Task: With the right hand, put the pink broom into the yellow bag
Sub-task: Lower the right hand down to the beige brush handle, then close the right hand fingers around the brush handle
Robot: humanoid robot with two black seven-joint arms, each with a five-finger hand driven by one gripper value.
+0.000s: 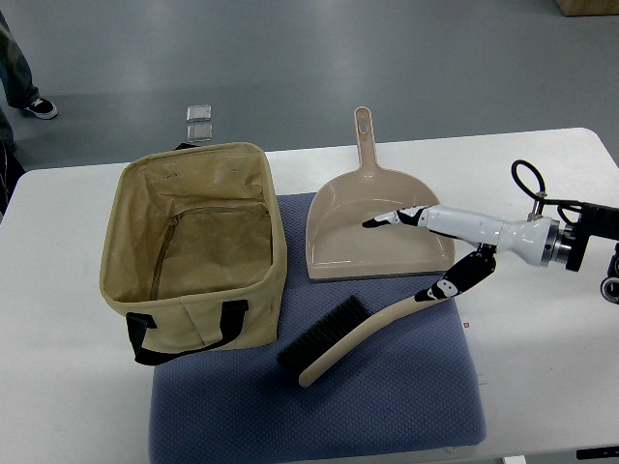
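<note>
The pink broom (352, 340) is longer than the yellow bag's bottom (213, 251). The broom will rest at a slant against the bag's rim with its handle up when I lower it in.
The pink broom (360, 340), with black bristles and a curved handle, lies on the blue mat (387, 416) in front of a pink dustpan (338, 237). The yellow bag (193, 314) stands open and upright to the left of the broom, black handles hanging at its front. My right hand (398, 259) reaches in from the right edge. Its fingers (392, 217) stretch out over the dustpan, and its thumb (447, 283) points down at the far end of the broom handle. The hand is open and holds nothing.
The white table (542, 367) carries the mat, the bag and the dustpan. On the grey floor beyond it lie two small clear squares (200, 121). A person's shoe (39, 106) shows at the top left.
</note>
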